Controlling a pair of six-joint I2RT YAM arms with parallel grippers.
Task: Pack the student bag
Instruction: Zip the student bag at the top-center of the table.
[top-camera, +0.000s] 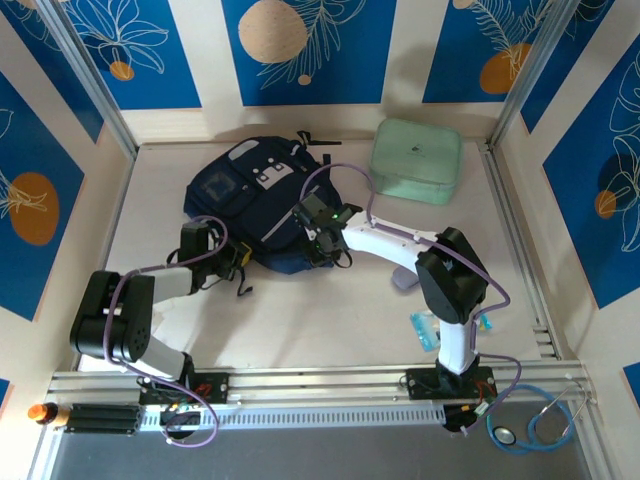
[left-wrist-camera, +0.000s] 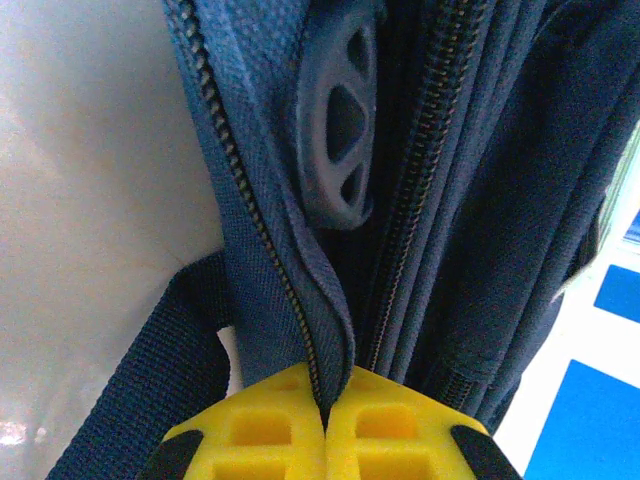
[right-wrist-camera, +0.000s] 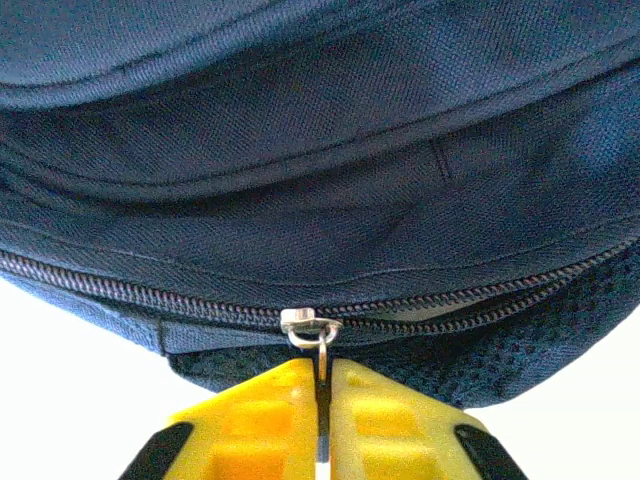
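The robot should pull the zip pull (right-wrist-camera: 322, 350) further along with its right gripper before it turns the student bag straight, because the zip (right-wrist-camera: 450, 311) still gapes beyond the slider.
The student bag (top-camera: 250, 190), dark navy with small white patches, lies flat at the back middle of the table. My left gripper (top-camera: 243, 262) is at the bag's near left edge. In the left wrist view its yellow fingers (left-wrist-camera: 326, 385) are shut on a fold of navy fabric beside a zip track (left-wrist-camera: 262, 230). My right gripper (top-camera: 318, 245) is at the bag's near right edge. Seen from the right wrist, the gripper's (right-wrist-camera: 322, 368) fingers are on either side of the metal zip pull (right-wrist-camera: 322, 350) that hangs from the slider (right-wrist-camera: 310, 322). The zip gapes slightly to the slider's right.
A mint-green zip case (top-camera: 417, 160) stands at the back right. A small lilac object (top-camera: 403, 280) and a pale blue packet (top-camera: 425, 330) lie by the right arm. A stethoscope (top-camera: 530, 425) lies beyond the front rail. Blue patterned walls enclose the table.
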